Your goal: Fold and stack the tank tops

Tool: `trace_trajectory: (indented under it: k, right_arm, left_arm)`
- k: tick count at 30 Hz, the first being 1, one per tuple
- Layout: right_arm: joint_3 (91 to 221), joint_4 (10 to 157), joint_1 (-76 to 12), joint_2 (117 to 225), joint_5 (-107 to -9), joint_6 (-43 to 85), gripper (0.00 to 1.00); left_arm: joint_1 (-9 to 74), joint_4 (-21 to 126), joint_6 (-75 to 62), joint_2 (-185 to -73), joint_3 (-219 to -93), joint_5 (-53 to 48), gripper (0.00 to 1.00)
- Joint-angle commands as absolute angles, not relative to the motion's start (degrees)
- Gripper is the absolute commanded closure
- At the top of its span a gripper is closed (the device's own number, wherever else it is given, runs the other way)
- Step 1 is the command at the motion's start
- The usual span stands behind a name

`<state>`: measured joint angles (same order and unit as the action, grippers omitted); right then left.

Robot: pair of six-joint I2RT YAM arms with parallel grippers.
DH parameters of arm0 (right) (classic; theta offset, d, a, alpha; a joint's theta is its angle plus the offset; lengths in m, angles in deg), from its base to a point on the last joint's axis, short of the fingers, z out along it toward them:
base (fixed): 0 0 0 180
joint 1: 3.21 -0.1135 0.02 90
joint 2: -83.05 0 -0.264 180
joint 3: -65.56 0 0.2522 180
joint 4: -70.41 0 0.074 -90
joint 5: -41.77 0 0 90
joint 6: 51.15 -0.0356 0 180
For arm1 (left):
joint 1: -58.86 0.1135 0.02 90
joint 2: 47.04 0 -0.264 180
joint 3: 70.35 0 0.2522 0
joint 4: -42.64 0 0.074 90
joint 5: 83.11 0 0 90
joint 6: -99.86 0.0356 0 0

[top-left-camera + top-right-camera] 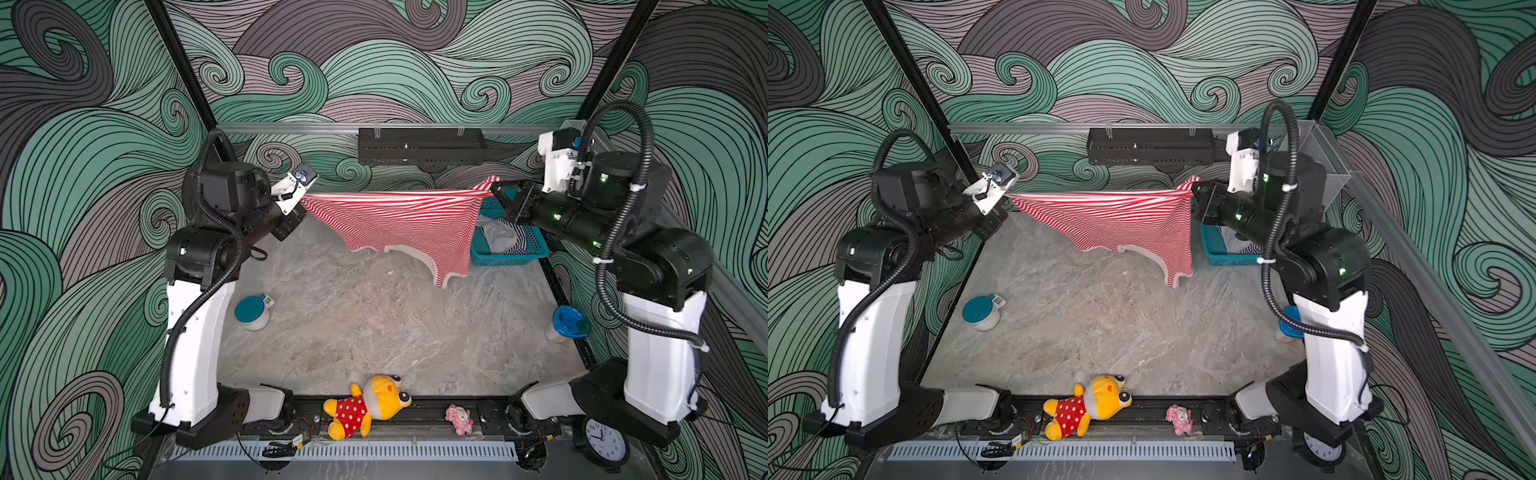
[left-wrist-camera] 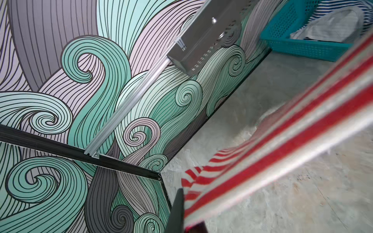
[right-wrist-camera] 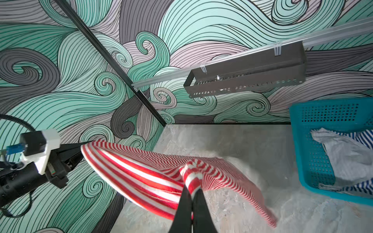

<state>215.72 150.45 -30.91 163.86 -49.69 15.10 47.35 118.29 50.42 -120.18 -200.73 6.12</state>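
Note:
My grippers should swing the tank top toward the back wall and then lower it while drawing back, because the red-and-white tank top's trimmed edge hangs uneven below them.
The red-and-white striped tank top hangs stretched in the air across the back of the table, its trimmed lower edge drooping toward the right. My left gripper is shut on its left end. My right gripper is shut on a bunched corner of its right end. The navy-and-white tank top lies crumpled in the teal basket, partly under a grey cloth.
The teal basket stands at the back right, below my right arm. A white jar with a teal lid stands at the left, a blue-lidded cup at the right. A plush toy, a pink toy and a clock sit along the front rail.

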Motion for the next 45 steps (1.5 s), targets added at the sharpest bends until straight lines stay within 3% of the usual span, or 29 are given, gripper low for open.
trace_trajectory:
  k: [1,8,20,25,30,36,45]
  right_arm:
    - [213.61,153.12,-30.72,160.52,-45.77,16.16,1.00]
    - [215.68,156.16,-30.59,160.75,-43.62,15.48,1.00]
    - [230.77,155.53,-17.94,187.75,-55.36,15.95,1.00]
    - [242.88,153.29,-12.87,199.15,-61.44,15.53,1.00]
    - [237.48,140.01,-11.47,197.13,-72.14,13.33,1.00]
    - [230.23,136.22,-11.41,193.01,-73.21,13.72,1.00]
    - [183.41,119.87,-11.38,185.46,-74.03,16.63,1.00]
  left_arm:
    - [47.83,125.36,51.07,-116.12,-201.95,6.02,1.00]
    - [47.85,128.35,51.13,-116.95,-207.32,4.31,1.00]
    - [54.54,104.00,52.58,-136.80,-202.08,4.87,1.00]
    - [55.36,96.61,51.71,-147.32,-213.28,8.30,1.00]
    - [56.56,96.81,47.90,-152.14,-226.73,9.43,1.00]
    - [57.27,90.19,44.82,-140.39,-207.65,5.72,1.00]
    - [57.18,80.41,47.47,-132.70,-160.14,3.88,1.00]
